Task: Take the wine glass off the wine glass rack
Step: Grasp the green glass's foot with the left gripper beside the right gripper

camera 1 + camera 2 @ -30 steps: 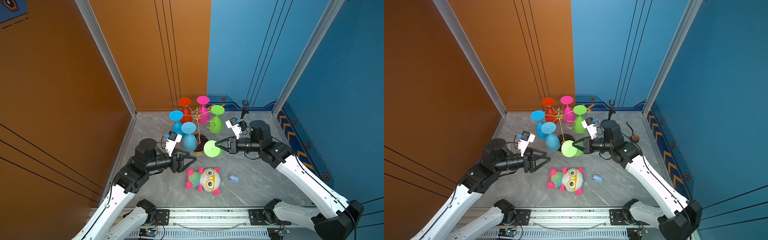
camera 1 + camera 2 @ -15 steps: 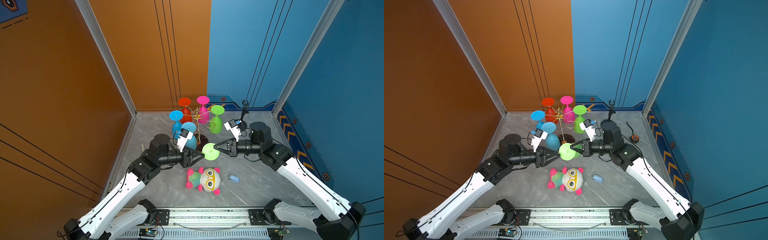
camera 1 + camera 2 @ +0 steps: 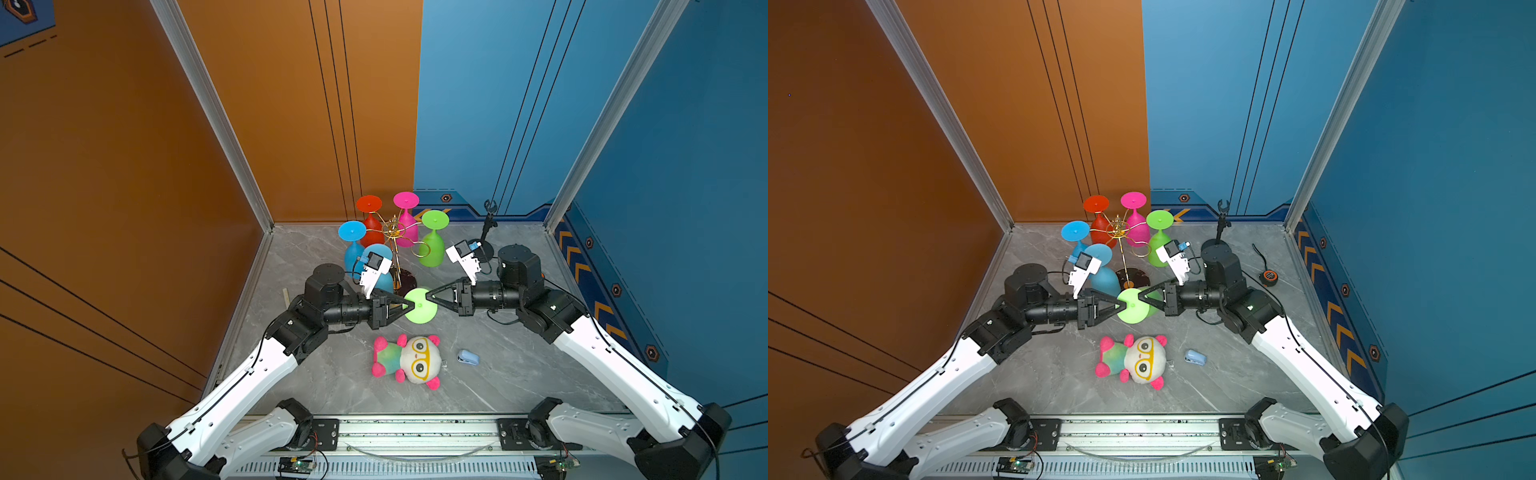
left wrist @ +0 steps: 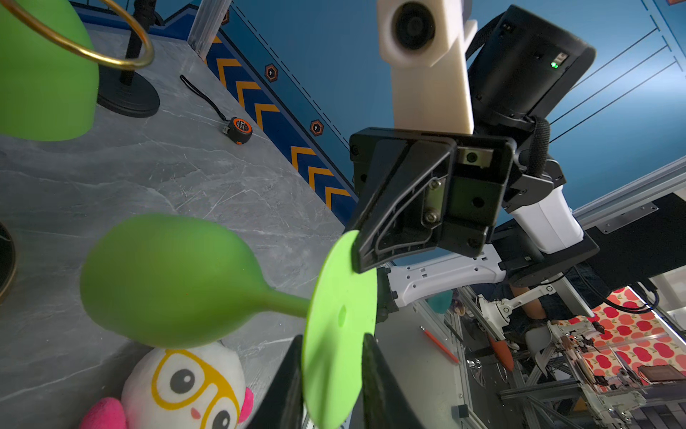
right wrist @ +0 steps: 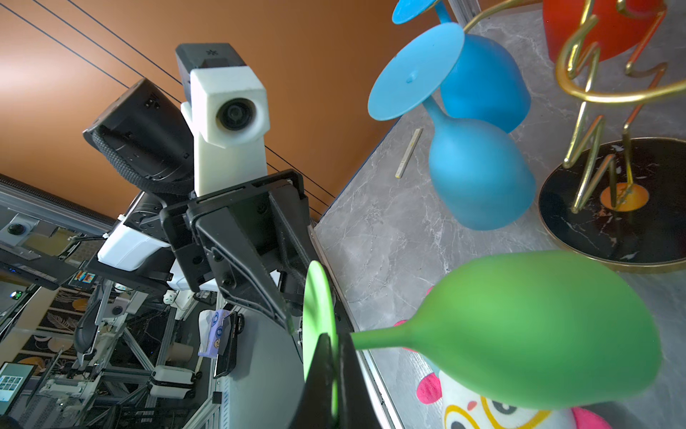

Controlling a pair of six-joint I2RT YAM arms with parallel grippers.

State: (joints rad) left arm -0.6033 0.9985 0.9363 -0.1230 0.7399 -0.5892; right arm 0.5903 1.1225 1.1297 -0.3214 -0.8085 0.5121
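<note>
Next, I turn the light green wine glass upright with my left gripper before my right gripper grabs the bowl's rim (image 5: 646, 354), because the glass hangs bowl down from its foot (image 3: 420, 307).
The gold wire wine glass rack (image 3: 395, 249) (image 3: 1120, 245) stands at the back on its round black base (image 5: 612, 223). Red, pink, green and two blue glasses hang on it upside down. A light green wine glass (image 3: 420, 306) (image 3: 1133, 305) (image 4: 167, 278) (image 5: 538, 334) is off the rack, in the air in front of it. My right gripper (image 3: 428, 296) (image 5: 336, 336) is shut on the rim of its round foot. My left gripper (image 3: 412, 305) (image 4: 332, 337) straddles the opposite rim of that foot. Its fingers are narrow but still a little apart.
A plush toy (image 3: 409, 361) lies just in front of the held glass, with a small blue object (image 3: 467, 357) to its right. A small black stand (image 3: 486, 245) is at the back right. A tape measure (image 3: 1268, 276) lies near the right wall.
My left arm has reached right to the green glass's foot and its jaws have narrowed around the rim. The right gripper and glass have shifted slightly left.
</note>
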